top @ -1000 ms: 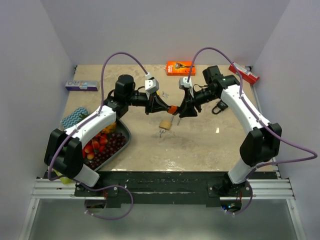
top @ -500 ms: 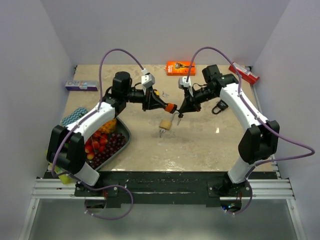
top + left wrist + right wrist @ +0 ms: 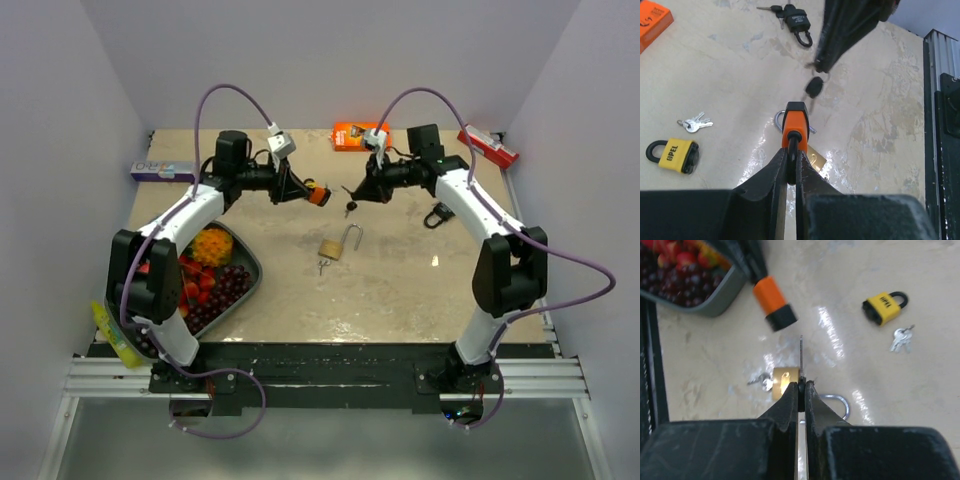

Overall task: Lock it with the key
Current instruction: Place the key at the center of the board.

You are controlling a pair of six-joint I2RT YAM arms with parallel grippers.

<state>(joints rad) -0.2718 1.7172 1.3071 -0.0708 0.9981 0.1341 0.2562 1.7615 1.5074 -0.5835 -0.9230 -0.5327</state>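
Observation:
The key is clear of the orange padlock, so my right gripper should carry on lowering the key to the open spot (image 3: 861,336) next to the yellow padlock and let go there.
My left gripper (image 3: 303,192) is shut on the black shackle of an orange padlock (image 3: 318,195) and holds it in the air over the back middle of the table. In the left wrist view the gripper (image 3: 791,161) points the orange padlock (image 3: 795,124) away from me. My right gripper (image 3: 353,197) is shut on a black-headed key (image 3: 349,207). In the right wrist view the gripper (image 3: 801,388) grips the key's head, with the blade (image 3: 801,354) pointing forward. The key tip is a short way from the orange padlock (image 3: 773,302), not touching it.
A brass padlock (image 3: 333,248) with an open shackle lies on the table under both grippers. A yellow padlock (image 3: 673,152) with loose keys (image 3: 695,121), a black padlock (image 3: 437,215), an orange box (image 3: 355,133), a red box (image 3: 488,147) and a fruit tray (image 3: 238,283) are around.
Both grippers have moved toward the back of the table and apart. The orange padlock and the key were close together before; a gap now shows between them.

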